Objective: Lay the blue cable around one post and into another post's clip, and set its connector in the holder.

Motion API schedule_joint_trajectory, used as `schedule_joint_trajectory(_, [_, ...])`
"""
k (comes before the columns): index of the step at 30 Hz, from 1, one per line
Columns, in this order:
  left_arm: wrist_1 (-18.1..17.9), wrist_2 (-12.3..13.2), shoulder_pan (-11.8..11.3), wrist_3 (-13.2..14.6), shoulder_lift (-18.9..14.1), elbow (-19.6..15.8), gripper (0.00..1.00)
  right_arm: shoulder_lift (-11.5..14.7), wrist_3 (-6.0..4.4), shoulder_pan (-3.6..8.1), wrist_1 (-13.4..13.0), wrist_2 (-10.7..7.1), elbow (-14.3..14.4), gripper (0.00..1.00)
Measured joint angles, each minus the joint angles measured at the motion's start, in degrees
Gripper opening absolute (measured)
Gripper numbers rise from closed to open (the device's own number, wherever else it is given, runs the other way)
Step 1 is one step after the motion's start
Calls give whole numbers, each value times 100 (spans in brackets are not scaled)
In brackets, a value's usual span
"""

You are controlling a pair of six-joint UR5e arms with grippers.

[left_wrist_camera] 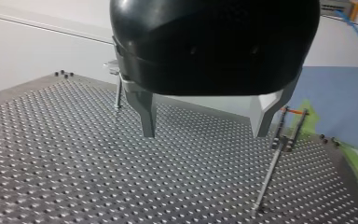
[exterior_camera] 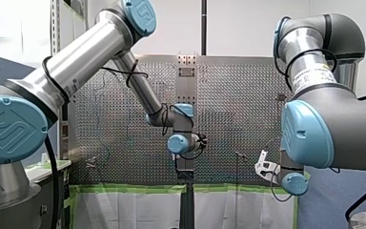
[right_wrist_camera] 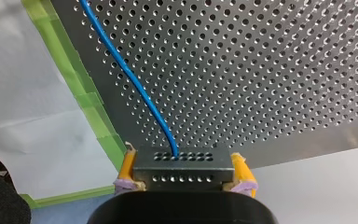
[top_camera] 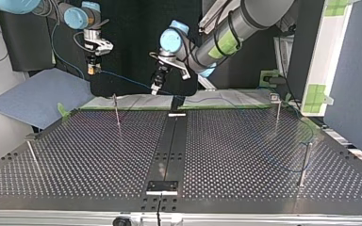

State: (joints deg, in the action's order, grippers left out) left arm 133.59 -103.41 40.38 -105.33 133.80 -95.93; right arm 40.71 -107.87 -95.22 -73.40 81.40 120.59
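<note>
The blue cable (right_wrist_camera: 122,64) comes out of the connector in a smooth bow (right_wrist_camera: 159,118). The cable will swing along in a gentle curve when my right gripper carries it.
My right gripper (right_wrist_camera: 184,160) is shut, its yellow pads (right_wrist_camera: 128,164) clamping a dark connector block (right_wrist_camera: 181,176). The blue cable (right_wrist_camera: 135,88) leaves the block and runs out over the perforated table (right_wrist_camera: 270,70). In the top view my right gripper (top_camera: 92,69) holds the connector in the air beyond the table's far edge, at the view's left. The cable (top_camera: 132,83) sags from there towards the view's right and loops near two posts (top_camera: 304,162). My left gripper (left_wrist_camera: 205,134) is open and empty above the table, a clip post (left_wrist_camera: 283,140) beside one finger. In the top view it (top_camera: 156,87) hangs mid-far.
Thin posts stand at the table's far left (top_camera: 117,112), near left (top_camera: 32,155) and far right (top_camera: 278,113) in the top view. A dark strip runs down the middle to a black bracket (top_camera: 162,187) at the near edge. Green tape (right_wrist_camera: 81,79) lines the table's edge.
</note>
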Motion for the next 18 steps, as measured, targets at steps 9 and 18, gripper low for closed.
schedule_joint_trajectory(9, [-458, -68, -2, 8, 455, -3, 100, -1, -16, -4, -4, 3, -2, 0])
schedule_joint_trajectory(18, [-880, -210, -21, 109, 881, -1, 100, -1, -31, -8, -9, 8, -4, 0])
